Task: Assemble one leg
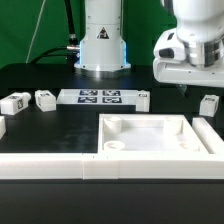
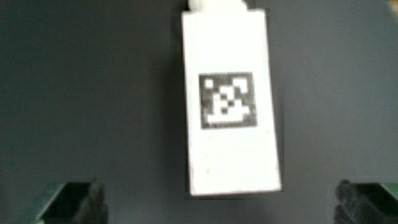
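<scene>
The leg (image 2: 231, 108) gets thinner at its far end (image 2: 219, 6). I should expect a round peg there, pointing down as I carry the leg to the panel.
A leg (image 2: 231, 100), a white cuboid block with a black-and-white tag on its face, lies on the black table in the wrist view. My gripper (image 2: 217, 205) is open, with its dark fingers (image 2: 71, 203) far apart to either side of the leg's near end and not touching it. In the exterior view my gripper (image 1: 186, 86) hangs above the table at the right, close to a leg (image 1: 208, 103). Two other legs (image 1: 14, 102) (image 1: 45, 99) lie at the left.
The marker board (image 1: 100, 97) lies at the back centre, with a small white block (image 1: 143, 98) at its right end. The large white panel with a raised rim (image 1: 160, 124) lies in front, and a white rail (image 1: 60, 166) runs along the front edge.
</scene>
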Action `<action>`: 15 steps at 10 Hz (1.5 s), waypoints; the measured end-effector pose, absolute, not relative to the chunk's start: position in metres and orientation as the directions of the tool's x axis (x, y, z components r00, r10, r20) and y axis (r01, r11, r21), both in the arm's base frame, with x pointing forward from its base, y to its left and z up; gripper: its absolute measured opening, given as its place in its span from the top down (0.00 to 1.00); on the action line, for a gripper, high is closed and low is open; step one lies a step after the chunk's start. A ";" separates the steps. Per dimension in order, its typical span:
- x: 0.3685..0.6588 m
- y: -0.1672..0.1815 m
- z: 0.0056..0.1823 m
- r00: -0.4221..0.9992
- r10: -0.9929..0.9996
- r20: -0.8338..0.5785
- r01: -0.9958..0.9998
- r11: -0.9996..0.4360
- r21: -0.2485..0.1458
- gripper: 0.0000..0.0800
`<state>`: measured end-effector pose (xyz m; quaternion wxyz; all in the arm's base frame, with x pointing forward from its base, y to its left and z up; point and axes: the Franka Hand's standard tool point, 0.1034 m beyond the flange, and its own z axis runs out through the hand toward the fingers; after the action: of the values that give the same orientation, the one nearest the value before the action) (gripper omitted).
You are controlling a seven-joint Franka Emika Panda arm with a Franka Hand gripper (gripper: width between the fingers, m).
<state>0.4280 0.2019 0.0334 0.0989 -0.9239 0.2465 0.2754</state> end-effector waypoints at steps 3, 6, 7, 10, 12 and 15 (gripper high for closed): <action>0.421 0.206 0.026 0.587 -0.314 -0.746 -0.502 -0.864 -0.031 0.19; 0.412 0.207 0.011 0.490 -0.265 -0.830 -0.499 -0.866 -0.018 0.19; 0.409 0.215 0.009 0.508 -0.265 -0.820 -0.494 -0.869 -0.025 0.19; 0.395 0.224 0.006 0.507 -0.254 -0.824 -0.478 -0.878 -0.024 0.19; 0.393 0.230 0.006 0.512 -0.252 -0.821 -0.475 -0.879 -0.026 0.19; 0.392 0.231 0.006 0.512 -0.252 -0.821 -0.475 -0.880 -0.026 0.51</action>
<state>0.3920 0.2313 0.0059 0.1246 -0.8604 0.2111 0.4468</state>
